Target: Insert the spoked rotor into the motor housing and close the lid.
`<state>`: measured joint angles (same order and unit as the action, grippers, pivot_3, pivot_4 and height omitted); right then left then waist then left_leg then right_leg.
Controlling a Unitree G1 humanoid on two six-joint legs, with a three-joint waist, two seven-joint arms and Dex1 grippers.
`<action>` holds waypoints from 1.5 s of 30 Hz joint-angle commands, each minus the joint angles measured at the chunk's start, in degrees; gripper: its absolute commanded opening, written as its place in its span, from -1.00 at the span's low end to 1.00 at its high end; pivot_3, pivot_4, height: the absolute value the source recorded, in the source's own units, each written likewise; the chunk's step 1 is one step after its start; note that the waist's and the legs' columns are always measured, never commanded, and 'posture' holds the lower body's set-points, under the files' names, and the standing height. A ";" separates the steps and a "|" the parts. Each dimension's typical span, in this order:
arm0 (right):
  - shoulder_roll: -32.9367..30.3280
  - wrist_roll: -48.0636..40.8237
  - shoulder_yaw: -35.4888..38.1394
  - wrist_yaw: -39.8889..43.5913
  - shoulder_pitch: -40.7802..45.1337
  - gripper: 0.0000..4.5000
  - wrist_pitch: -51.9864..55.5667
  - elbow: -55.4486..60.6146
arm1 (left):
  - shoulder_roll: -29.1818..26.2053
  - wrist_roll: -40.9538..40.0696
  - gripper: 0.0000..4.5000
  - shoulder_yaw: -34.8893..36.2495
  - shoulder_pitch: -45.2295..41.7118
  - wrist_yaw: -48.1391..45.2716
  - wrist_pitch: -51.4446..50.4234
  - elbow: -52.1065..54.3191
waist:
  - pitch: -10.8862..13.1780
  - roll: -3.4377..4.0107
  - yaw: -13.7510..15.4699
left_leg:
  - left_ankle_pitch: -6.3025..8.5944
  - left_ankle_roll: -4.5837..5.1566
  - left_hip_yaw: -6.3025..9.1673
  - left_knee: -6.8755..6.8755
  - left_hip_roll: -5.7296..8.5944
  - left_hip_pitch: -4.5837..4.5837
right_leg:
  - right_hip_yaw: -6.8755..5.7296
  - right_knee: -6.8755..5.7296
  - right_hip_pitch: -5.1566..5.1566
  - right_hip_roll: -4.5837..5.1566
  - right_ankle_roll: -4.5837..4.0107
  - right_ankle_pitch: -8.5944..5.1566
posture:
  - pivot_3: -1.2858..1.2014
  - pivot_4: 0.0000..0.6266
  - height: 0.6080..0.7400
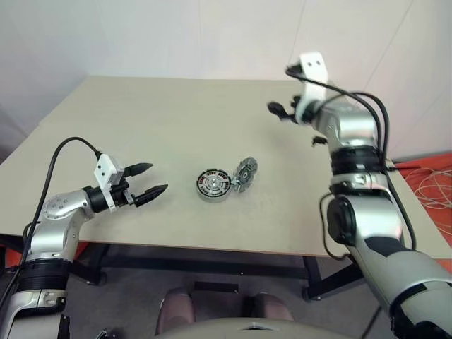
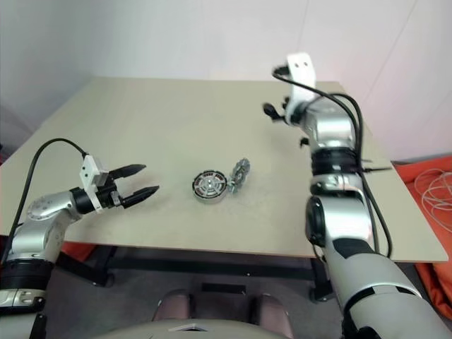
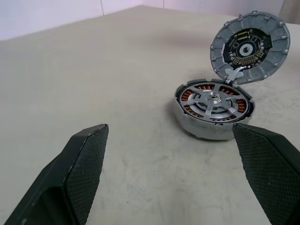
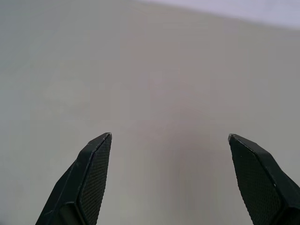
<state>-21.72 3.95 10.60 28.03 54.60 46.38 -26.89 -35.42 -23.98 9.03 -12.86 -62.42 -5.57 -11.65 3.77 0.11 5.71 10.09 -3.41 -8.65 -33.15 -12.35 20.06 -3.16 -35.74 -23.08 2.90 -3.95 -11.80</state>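
The spoked rotor (image 1: pixel 213 183) is inside the housing's rim. The lid (image 1: pixel 245 174) should lie flat over the rotor and stay on when I lift the housing.
The motor housing (image 1: pixel 212 186) lies near the middle of the beige table (image 1: pixel 141 127). The spoked rotor (image 3: pixel 213 99) sits inside it, silvery spokes over copper windings. The lid (image 3: pixel 248 47) stands tilted on edge, leaning against the housing's right side, with its inner face towards the housing. My left gripper (image 1: pixel 157 178) is open just left of the housing, low over the table and pointing at it, holding nothing. My right gripper (image 1: pixel 281 90) is open and empty, raised over the far right part of the table, well away from the parts. The right wrist view has bare tabletop between the fingers (image 4: pixel 93 173).
The table's front edge (image 1: pixel 212 248) runs close below the housing, and its right edge (image 1: pixel 417 212) passes beside my right arm. Loose white cables (image 1: pixel 431 185) lie on the floor at the right. A pale wall (image 1: pixel 176 35) stands behind the table.
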 commanded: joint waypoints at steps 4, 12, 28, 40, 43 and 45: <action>-10.08 -4.87 -6.82 12.58 -15.65 0.92 3.16 21.23 | -0.78 -0.06 1.00 0.93 -2.01 -0.39 1.57 -0.70 | 0.00 0.07 0.07 | 0.00 0.01 -0.04 0.00 -0.02 -0.07 | 0.00 0.01 0.06 -0.01 0.02 -0.02 | 0.03 -1.00 1.00; -13.25 -13.41 -9.28 20.13 -28.76 -0.24 5.50 35.17 | -1.06 -0.30 1.00 0.60 -1.94 -1.05 1.04 -0.45 | 0.00 0.07 0.26 | 0.10 0.22 -0.05 -0.10 -0.03 -0.31 | 0.00 0.01 0.30 0.00 0.42 -0.24 | 0.03 -1.00 1.00; 0.90 -16.21 -18.16 15.11 -20.47 -0.99 -0.87 31.23 | -1.37 -1.35 1.00 1.29 1.82 -1.45 -2.16 3.43 | -0.03 0.05 0.14 | 0.12 0.25 0.00 -0.11 -0.01 -0.38 | 0.00 0.02 0.41 0.03 0.41 -0.24 | 0.03 -1.00 1.00; 10.17 -12.44 -26.06 13.37 -16.49 -0.99 -9.03 16.37 | -1.25 -2.36 1.00 1.30 4.36 -0.99 -4.01 6.31 | -0.02 0.04 -0.21 | 0.12 0.24 0.02 -0.05 -0.02 -0.37 | 0.00 0.01 0.33 0.03 0.40 -0.24 | 0.03 -1.00 1.00; 10.98 -9.82 -28.02 13.04 -15.38 -0.99 -13.51 9.97 | -1.03 -2.32 1.00 1.08 4.19 -0.86 -4.06 6.42 | -0.02 0.04 -0.14 | 0.11 0.24 0.02 -0.07 -0.01 -0.35 | 0.00 0.02 0.34 0.04 0.41 -0.24 | 0.03 -1.00 1.00; 11.61 -8.90 -28.43 12.65 -14.77 -0.99 -15.67 6.75 | -0.93 -2.37 1.00 1.06 4.32 -0.81 -4.13 6.67 | -0.03 0.04 -0.16 | 0.11 0.24 0.02 -0.07 0.00 -0.34 | 0.00 0.01 0.35 0.10 0.41 -0.24 | 0.03 -1.00 1.00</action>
<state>-10.44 -6.39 -17.57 41.11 38.18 33.25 -18.05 -36.05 -25.48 9.45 -8.03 -63.42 -9.78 -6.97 3.74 0.14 5.55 10.20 -3.18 -8.63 -33.22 -12.35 19.70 -3.17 -35.73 -22.71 3.00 -3.54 -12.04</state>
